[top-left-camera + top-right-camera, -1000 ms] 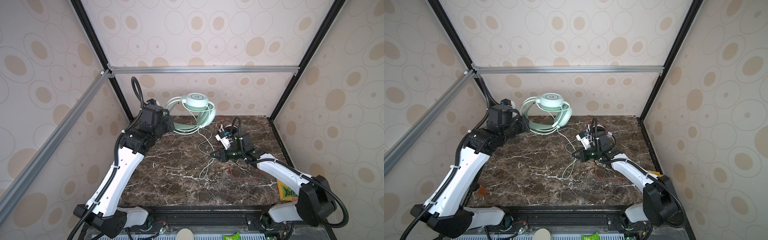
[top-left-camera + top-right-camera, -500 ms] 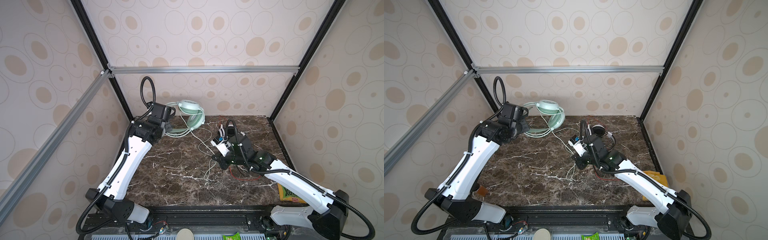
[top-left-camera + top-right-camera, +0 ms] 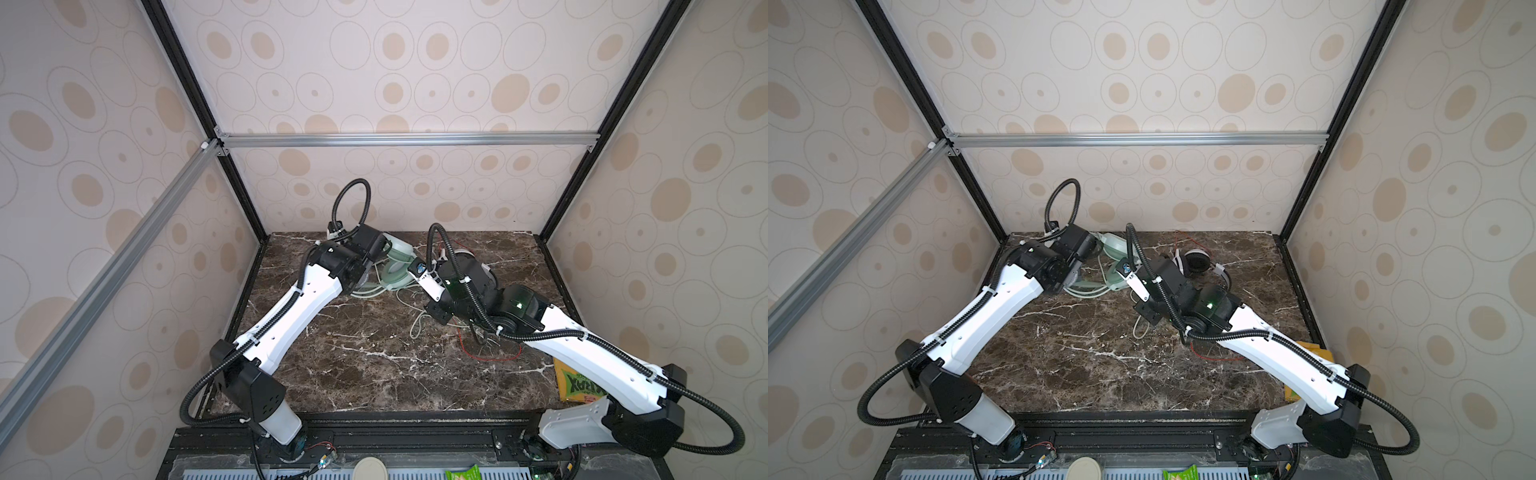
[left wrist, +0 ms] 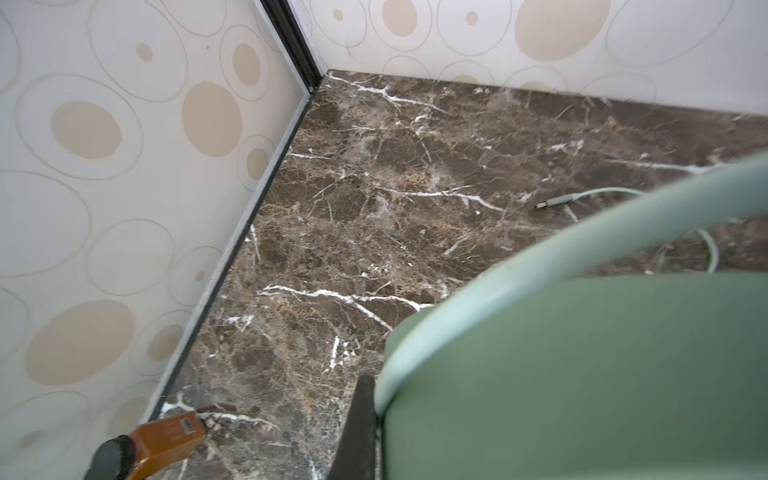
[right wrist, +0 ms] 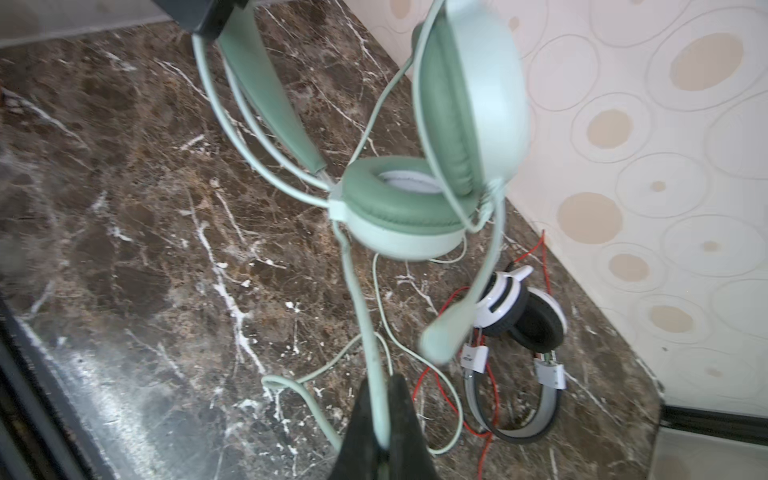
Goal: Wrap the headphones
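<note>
I should keep pulling the green cable, which runs tight from the lower ear cup (image 5: 400, 204) to my right gripper, past the ear cup on edge (image 5: 472, 104), then let go of it.
The mint-green headphones (image 3: 395, 266) (image 3: 1116, 258) sit low at the table's back, one ear cup (image 5: 399, 208) facing up and one (image 5: 469, 104) on edge. My left gripper (image 4: 376, 399) is shut on their padded green headband (image 4: 582, 374); only one dark finger (image 4: 357, 428) shows. My right gripper (image 5: 380, 399) is shut on their pale green cable (image 5: 357, 291), which runs taut up to the lower ear cup. More of the cable loops slack on the marble (image 3: 415, 328). The white-and-black headphones (image 3: 1196, 262) (image 5: 519, 316) lie behind my right arm, with their red cable (image 3: 490, 357) trailing forward.
The back wall stands close behind both headsets, and the left wall and corner post (image 4: 291, 41) are near my left gripper. A yellow snack packet (image 3: 575, 384) lies at the table's right edge. An orange object (image 4: 166, 436) lies by the left wall. The green cable's plug (image 4: 552, 203) rests on the marble.
My left gripper has brought the green headphones down from high against the back wall to low over the table. My right gripper has moved back and left towards them, keeping hold of the cable.
</note>
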Motion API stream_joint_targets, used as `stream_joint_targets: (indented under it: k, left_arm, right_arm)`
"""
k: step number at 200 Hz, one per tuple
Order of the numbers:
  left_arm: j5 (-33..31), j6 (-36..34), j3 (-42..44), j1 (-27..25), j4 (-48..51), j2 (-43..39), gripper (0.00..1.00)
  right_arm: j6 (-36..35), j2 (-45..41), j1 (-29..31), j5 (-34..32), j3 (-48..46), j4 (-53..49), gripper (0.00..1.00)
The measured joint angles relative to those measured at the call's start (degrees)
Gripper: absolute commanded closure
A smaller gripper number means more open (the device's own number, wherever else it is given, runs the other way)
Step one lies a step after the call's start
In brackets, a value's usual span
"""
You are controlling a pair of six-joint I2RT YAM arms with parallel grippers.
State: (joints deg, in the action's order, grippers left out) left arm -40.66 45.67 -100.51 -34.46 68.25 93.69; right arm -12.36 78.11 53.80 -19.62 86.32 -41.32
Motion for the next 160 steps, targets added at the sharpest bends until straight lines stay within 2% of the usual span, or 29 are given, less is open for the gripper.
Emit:
stream_joint_targets:
  k: [34,90,145,160]
  left_arm:
    - [-5.31,0.50,-3.93,-2.75,4.35,5.05,1.00]
    - [-9.90,-0.39,-4.15,-4.33,6.12,5.42,1.00]
    - [-13.29,-3.04,-4.55,-4.44,6.27,5.33,1.00]
    - [-14.45,-3.80,-3.80,-4.33,6.80,5.33,1.00]
  right_arm:
    - [-4.26,1.64,0.48,-4.50,2.97,-1.73,1.00]
    - [-8.72,4.20,1.49,-10.05,5.40,-3.63,0.96]
    - [-10.34,3.43,1.55,-16.79,3.67,-0.24,0.87]
    - [-10.84,2.05,1.53,-19.19,2.62,1.99,0.81]
